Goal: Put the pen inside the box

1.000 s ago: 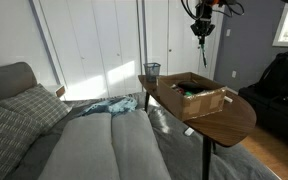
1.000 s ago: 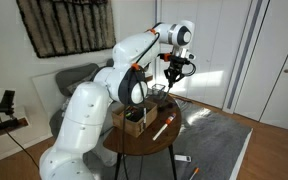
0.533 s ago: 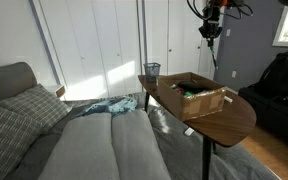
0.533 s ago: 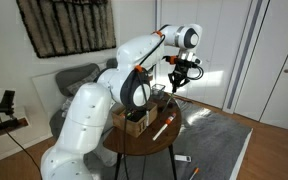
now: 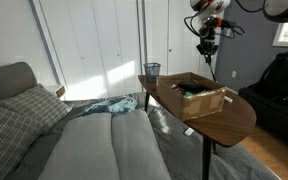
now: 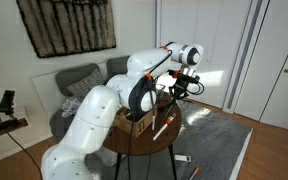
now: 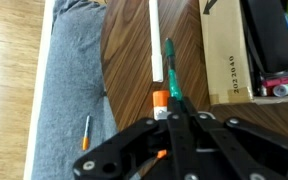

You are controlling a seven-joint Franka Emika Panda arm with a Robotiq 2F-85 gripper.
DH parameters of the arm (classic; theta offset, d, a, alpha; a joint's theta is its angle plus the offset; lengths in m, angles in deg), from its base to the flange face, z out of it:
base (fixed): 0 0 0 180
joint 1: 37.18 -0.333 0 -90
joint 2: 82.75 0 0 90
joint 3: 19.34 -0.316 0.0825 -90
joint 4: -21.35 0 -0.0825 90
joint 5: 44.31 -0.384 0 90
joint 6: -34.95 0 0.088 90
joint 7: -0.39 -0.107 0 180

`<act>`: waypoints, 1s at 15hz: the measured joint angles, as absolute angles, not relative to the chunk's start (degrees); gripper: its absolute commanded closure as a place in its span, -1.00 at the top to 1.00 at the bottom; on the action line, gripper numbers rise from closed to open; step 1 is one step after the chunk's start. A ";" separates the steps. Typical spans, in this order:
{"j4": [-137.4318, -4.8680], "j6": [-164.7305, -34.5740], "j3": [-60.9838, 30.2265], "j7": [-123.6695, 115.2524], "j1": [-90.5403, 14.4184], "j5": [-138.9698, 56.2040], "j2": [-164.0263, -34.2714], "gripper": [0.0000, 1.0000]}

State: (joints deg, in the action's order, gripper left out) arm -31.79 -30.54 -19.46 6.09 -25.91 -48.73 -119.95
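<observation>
The pen [image 7: 171,62] is pointing down over the table, beside the open box [image 5: 192,84], so when my gripper opens next, the pen will drop onto the table next to the box.
My gripper [image 5: 205,38] is shut on the pen [image 5: 211,62], a slim dark stick that hangs down from the jaws well above the table. In the wrist view the gripper [image 7: 179,116] holds the pen [image 7: 171,72], which looks dark green and points out over the wooden table top, left of the box [image 7: 227,55]. The box [image 5: 198,97] is light-brown cardboard with dark things inside and stands on the table; it also shows in an exterior view [image 6: 134,119]. There the gripper [image 6: 180,87] hangs above the table's right side.
A round wooden table [image 5: 229,122] carries the box, a dark wire-mesh cup [image 5: 151,70] at its far end and a white stick with an orange end [image 7: 155,50]. A grey sofa [image 5: 104,145] lies beside the table. An orange pen [image 7: 85,132] lies on grey fabric below.
The gripper, still holding the pen, has swung sideways above the table and come down lower. The box, the cup and the white stick have not moved.
</observation>
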 measured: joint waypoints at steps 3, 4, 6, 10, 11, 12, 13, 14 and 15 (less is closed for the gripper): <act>-32.25 -30.53 -19.94 6.32 -26.10 -48.89 -122.09 -0.96; -32.28 -30.53 -20.13 6.32 -26.12 -49.06 -122.54 -0.96; -32.32 -30.53 -20.51 6.08 -26.14 -49.72 -123.14 -0.96; -32.33 -29.87 -21.16 5.91 -26.21 -50.29 -123.75 -0.96; -32.33 -29.81 -21.40 5.96 -26.23 -50.37 -123.95 -0.96; -32.32 -29.80 -21.70 6.00 -26.24 -50.46 -124.16 -0.96; -32.28 -29.80 -22.01 6.04 -26.26 -50.51 -124.39 -0.96; -32.21 -29.80 -22.35 6.08 -26.30 -50.51 -124.62 -0.92; -32.10 -29.80 -22.64 6.17 -26.36 -50.51 -124.83 -0.77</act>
State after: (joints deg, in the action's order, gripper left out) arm -32.10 -29.80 -22.64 6.17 -26.36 -50.51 -124.83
